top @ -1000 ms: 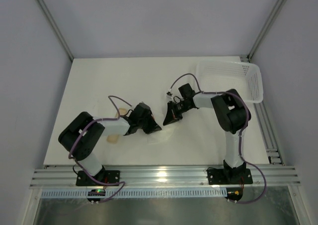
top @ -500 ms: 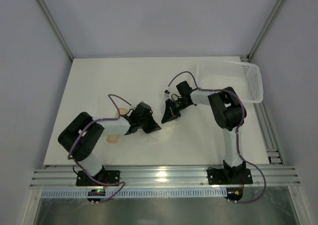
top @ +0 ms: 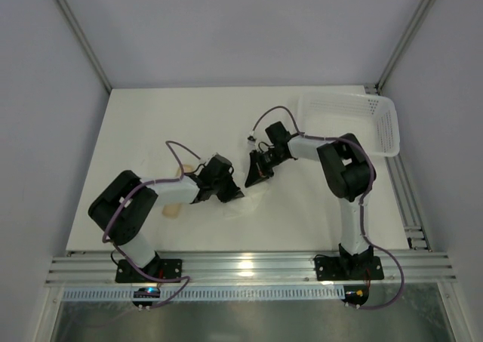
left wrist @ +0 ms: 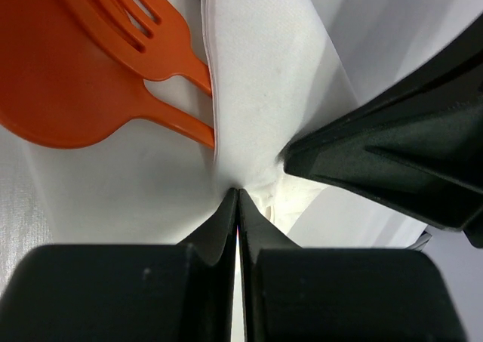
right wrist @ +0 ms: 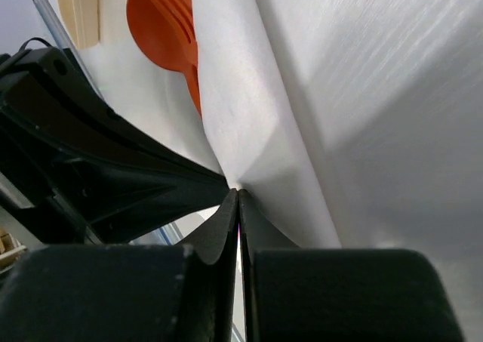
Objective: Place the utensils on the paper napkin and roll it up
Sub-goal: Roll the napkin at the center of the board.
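Note:
The same folded napkin edge [left wrist: 260, 177] has both grippers on it, so my right gripper should keep the fold still while my left gripper takes the napkin's open near corner.
The white paper napkin [left wrist: 260, 78] lies between my two grippers with one edge lifted and folded over. An orange spoon [left wrist: 60, 93] and an orange fork [left wrist: 143, 32] lie on it, partly under the fold; both also show in the right wrist view [right wrist: 162, 25]. My left gripper [left wrist: 238, 191] is shut on the napkin's lifted edge. My right gripper [right wrist: 238, 191] is shut on the same edge [right wrist: 241, 100] from the other side, tip to tip with the left. In the top view the left gripper [top: 238, 195] and right gripper [top: 252, 180] meet over the napkin [top: 253, 201].
A white perforated basket [top: 355, 119] stands at the back right. A short beige piece [top: 172, 210] lies left of my left gripper, also visible in the right wrist view [right wrist: 79, 6]. Purple cables loop over both wrists.
My right gripper and wrist have shifted a little to the left and towards the back. The left gripper has barely moved, edging slightly right. Both stay shut on the napkin.

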You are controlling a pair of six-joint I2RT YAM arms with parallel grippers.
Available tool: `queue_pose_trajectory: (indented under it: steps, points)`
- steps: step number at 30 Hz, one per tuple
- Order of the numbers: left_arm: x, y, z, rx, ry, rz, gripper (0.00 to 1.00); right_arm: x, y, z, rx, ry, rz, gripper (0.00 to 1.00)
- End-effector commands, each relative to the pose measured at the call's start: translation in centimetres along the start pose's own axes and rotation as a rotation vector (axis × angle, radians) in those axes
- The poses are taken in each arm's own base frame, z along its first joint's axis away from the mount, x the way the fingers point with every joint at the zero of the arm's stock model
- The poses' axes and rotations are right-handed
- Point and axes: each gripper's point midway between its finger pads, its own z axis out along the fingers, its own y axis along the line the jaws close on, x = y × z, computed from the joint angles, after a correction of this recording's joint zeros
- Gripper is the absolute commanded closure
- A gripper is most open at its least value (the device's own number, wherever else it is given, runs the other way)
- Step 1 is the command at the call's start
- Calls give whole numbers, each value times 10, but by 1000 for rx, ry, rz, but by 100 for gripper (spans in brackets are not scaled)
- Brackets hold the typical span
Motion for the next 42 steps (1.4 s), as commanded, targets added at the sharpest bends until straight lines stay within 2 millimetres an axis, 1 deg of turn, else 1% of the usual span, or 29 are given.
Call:
queue_pose_trajectory:
  steps: [1, 3, 5, 6, 9, 10, 12, 14, 16, 20, 21, 24, 29, 30, 32, 35, 36, 37, 39, 40, 41, 42]
  points:
    - [5, 17, -3, -59, -1, -4, 100, -13, 13, -20, 70, -92, -111, 96]
    - [5, 16, -2, -55, -1, -7, 100, -9, 19, -25, 71, -101, -122, 96]
    - [5, 15, -2, -53, 0, -7, 100, -4, 22, -27, 54, -99, -127, 97]
    - [5, 14, -2, -50, 0, -6, 100, 2, 21, -26, 44, -90, -123, 96]
    - [4, 13, -2, -49, -2, -7, 100, 9, 25, -23, -8, -73, -143, 96]
    - [5, 13, -2, -50, 0, -6, 100, 11, 24, -20, -24, -58, -141, 96]
    - [4, 13, -1, -49, 0, -7, 100, 10, 26, -18, -47, -41, -142, 96]
    - [4, 13, -1, -50, 0, -7, 100, 9, 24, -14, -50, -34, -149, 96]
    - [4, 13, -1, -50, 0, -7, 100, 5, 24, -12, -53, -34, -154, 97]
    - [4, 11, -2, -47, 0, -4, 100, 0, 19, -5, -62, -25, -142, 96]
    - [4, 11, -2, -48, 1, -5, 100, 0, 15, -1, -58, -16, -130, 96]
    - [4, 10, -3, -46, 2, -3, 100, 2, 4, 8, -48, 3, -116, 96]
    - [2, 5, -5, -38, -1, 13, 100, 8, -11, 15, -10, 16, -91, 96]
    - [2, 5, -6, -39, -1, 18, 95, 8, -13, 15, -4, 16, -90, 96]
    - [0, 1, -11, -32, -10, 32, 91, 9, -15, 16, 0, 20, -83, 96]
    - [-3, -7, -24, -19, -27, 58, 78, 10, -20, 17, 20, 24, -74, 96]
    - [-9, -8, -28, -28, -59, 70, 72, 9, -20, 17, 21, 22, -73, 96]
    - [-12, -15, -34, -17, -70, 85, 70, 10, -21, 18, 21, 25, -71, 97]
    - [-15, -19, -49, -21, -84, 114, 67, 11, -23, 19, 25, 29, -65, 96]
    - [-14, -18, -56, -37, -79, 120, 67, 11, -24, 19, 25, 30, -66, 96]
    - [-16, -24, -68, -16, -91, 124, 67, 12, -24, 20, 25, 32, -63, 96]
    - [-17, -24, -75, -17, -99, 119, 67, 11, -24, 20, 26, 30, -64, 96]
